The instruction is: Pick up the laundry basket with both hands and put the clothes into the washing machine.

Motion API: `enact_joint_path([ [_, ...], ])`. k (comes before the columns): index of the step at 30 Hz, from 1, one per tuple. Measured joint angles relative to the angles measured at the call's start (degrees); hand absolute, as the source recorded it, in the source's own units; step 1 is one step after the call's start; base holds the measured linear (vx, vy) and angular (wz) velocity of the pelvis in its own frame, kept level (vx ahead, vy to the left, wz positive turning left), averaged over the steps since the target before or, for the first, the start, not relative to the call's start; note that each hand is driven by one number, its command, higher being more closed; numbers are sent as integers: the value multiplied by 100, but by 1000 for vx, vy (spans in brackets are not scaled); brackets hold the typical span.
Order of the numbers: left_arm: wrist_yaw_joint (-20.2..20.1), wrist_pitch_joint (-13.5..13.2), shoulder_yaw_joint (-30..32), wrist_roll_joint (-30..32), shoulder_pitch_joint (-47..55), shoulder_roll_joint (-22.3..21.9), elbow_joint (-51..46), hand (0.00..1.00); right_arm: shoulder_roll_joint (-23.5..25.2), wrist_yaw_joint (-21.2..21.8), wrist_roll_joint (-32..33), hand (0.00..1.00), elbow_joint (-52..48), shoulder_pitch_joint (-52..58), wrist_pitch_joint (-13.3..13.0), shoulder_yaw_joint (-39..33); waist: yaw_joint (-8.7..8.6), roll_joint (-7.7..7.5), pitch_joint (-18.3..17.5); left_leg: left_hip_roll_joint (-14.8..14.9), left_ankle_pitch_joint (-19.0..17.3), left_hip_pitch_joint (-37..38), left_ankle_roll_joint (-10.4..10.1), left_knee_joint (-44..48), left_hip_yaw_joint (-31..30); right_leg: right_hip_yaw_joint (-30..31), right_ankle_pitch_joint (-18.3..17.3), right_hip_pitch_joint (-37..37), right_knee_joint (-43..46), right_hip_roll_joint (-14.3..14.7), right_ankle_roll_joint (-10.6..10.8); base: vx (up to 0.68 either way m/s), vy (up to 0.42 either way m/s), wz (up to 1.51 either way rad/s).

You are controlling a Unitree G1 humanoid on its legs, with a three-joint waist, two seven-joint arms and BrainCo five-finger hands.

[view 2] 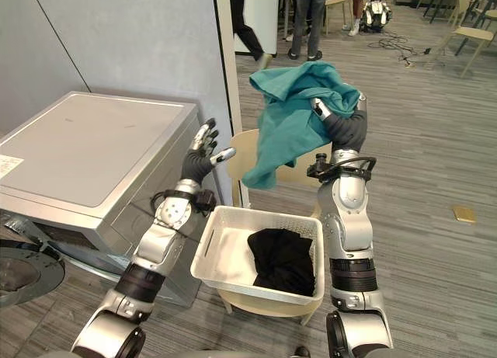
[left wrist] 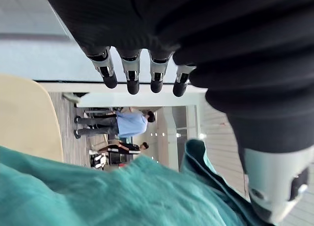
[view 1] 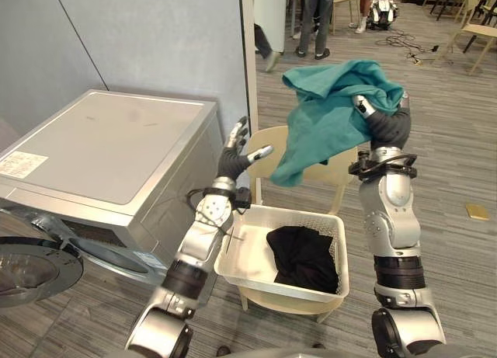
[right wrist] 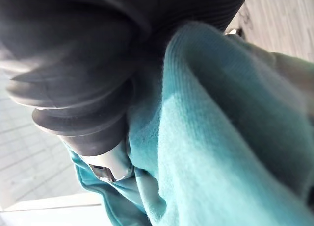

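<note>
My gripper will push the teal garment (view 1: 332, 106) in, and the garment will end up wholly inside the washing machine's drum, because it is soft, limp cloth that folds together easily.
A teal garment (view 1: 326, 113) hangs in the air above the basket, with my right hand (view 1: 382, 119) shut on it at chest height. In the right wrist view the teal cloth (right wrist: 221, 152) wraps round the hand. My left hand (view 1: 235, 152) is raised beside the garment, open with fingers spread, holding nothing. Its fingers (left wrist: 132, 71) show straight in the left wrist view, the teal cloth (left wrist: 122, 191) close by. The white laundry basket (view 1: 242, 253) rests on a pale chair (view 1: 268, 144) and holds a black garment (view 1: 304, 257). The silver washing machine (view 1: 109, 152) stands at the left, its round door (view 1: 31, 269) swung open.
A grey wall panel (view 1: 155, 39) rises behind the washer. People stand at the far back (view 1: 314, 16), with chairs (view 1: 477, 32) and another robot (view 1: 382, 10) on the wood floor. A small yellow object (view 1: 477, 211) lies on the floor to the right.
</note>
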Motion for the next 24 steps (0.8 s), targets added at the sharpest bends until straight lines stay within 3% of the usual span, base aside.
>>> enact_joint_path([
  [3, 19, 16, -233, 26, -353, -18, 49, 0, 112, 12, 0, 100, 0, 0, 0, 245, -123, 2, -2, 3, 0, 5, 0, 0, 28, 32, 18, -13, -1, 5, -12, -23, -5, -4],
  [12, 153, 20, -402, 15, -709, -124, 212, 0, 289, 264, 0, 100, 0, 77, 1, 762, -158, -3, -42, 8, 1, 14, 0, -2, 51, 69, 37, -25, -6, 11, -13, -31, -5, -2],
  [24, -87, 95, -1033, -156, -1192, -59, 842, 0, 242, 380, 71, 100, 15, 345, 16, 975, -177, -42, -210, 7, 2, -44, 0, -4, 0, 30, 44, -52, -25, 3, -22, -23, -4, 1],
])
